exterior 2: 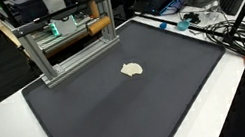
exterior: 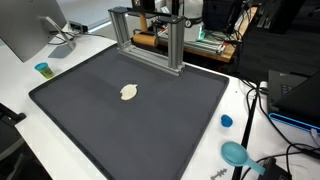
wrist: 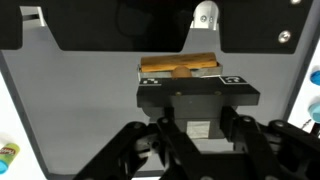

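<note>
The neck under the dark block is facing the black bar's open slot [wrist: 203, 41]. My gripper should keep moving in until the block sits over the slot, then let go.
In the wrist view my gripper [wrist: 198, 130] comes in from the bottom edge. Its two fingers [wrist: 165, 128] stand against the sides of a dark block [wrist: 197, 95] with a pale label. Beyond the block lies a wooden rod [wrist: 180, 67]. Both exterior views show that rod [exterior: 146, 41] [exterior 2: 95, 26] at an aluminium frame [exterior: 150, 25] [exterior 2: 68, 50] at the far edge of a dark mat [exterior: 130, 135] [exterior 2: 121, 119]; the arm is mostly hidden behind the frame. A small cream-coloured piece [exterior: 129, 92] [exterior 2: 133, 70] lies on the mat, away from the gripper.
A small yellow-green tub with a blue lid [exterior: 42, 69] stands near a monitor [exterior: 25, 30]. A blue cap [exterior: 226, 121] and a teal scoop [exterior: 235, 153] lie on the white table [exterior: 245, 110] beside the mat. Cables [exterior 2: 212, 27] and equipment crowd one side.
</note>
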